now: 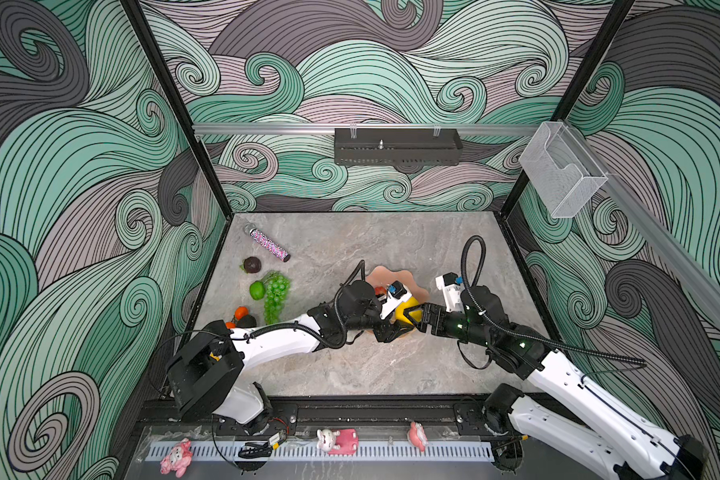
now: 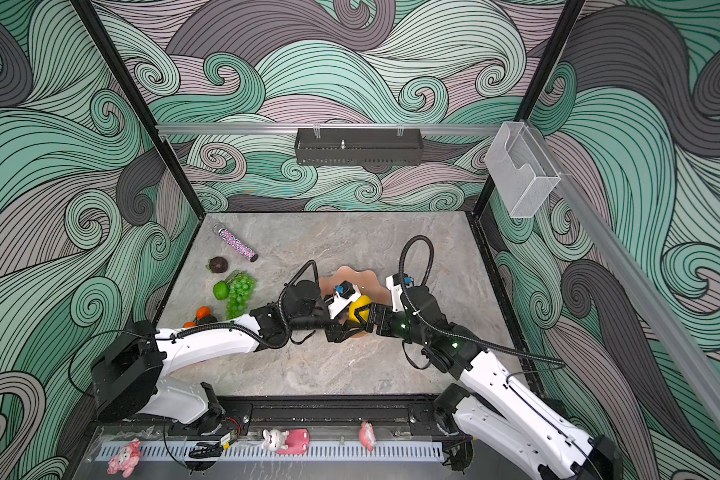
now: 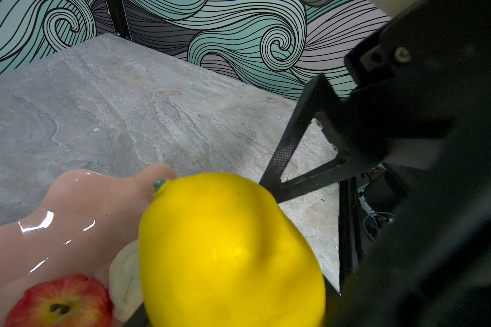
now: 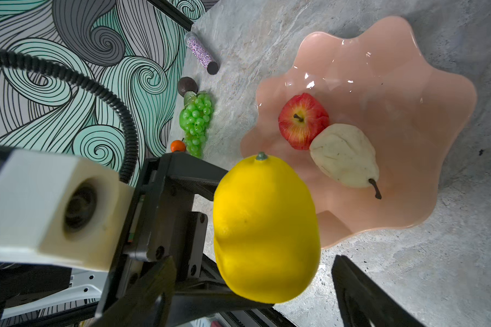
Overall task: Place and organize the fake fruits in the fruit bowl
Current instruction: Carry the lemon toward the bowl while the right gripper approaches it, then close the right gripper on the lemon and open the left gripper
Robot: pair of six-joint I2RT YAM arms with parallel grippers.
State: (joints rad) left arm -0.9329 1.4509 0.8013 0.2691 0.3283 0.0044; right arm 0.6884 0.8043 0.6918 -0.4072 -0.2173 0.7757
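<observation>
The lemon (image 1: 408, 309) should go from the robot's left gripper to its right gripper, and the left gripper should then go back for the mangosteen, lime and grapes (image 1: 257, 289), because they lie on the left gripper's side.
A yellow lemon (image 1: 404, 312) (image 4: 267, 226) hangs over the near rim of the salmon-pink fruit bowl (image 4: 394, 85) (image 1: 393, 273). My left gripper (image 1: 400, 325) is shut on it from the left. My right gripper (image 4: 253, 283) (image 1: 413, 318) faces it from the right, open, with a gap between each finger and the lemon. In the bowl lie a red apple (image 4: 303, 120) and a cream pear (image 4: 342, 155), touching. On the table's left side lie a mangosteen (image 1: 252, 264), a lime (image 1: 257, 290), a green grape bunch (image 1: 276, 297), an orange (image 1: 241, 312) and a dark avocado (image 1: 247, 321).
A sparkly pink-purple tube (image 1: 269, 245) lies at the back left. A white wire-mesh basket (image 1: 560, 174) hangs on the right wall and a black tray (image 1: 398, 147) on the back wall. The two arms meet at the bowl's near side, wrist to wrist.
</observation>
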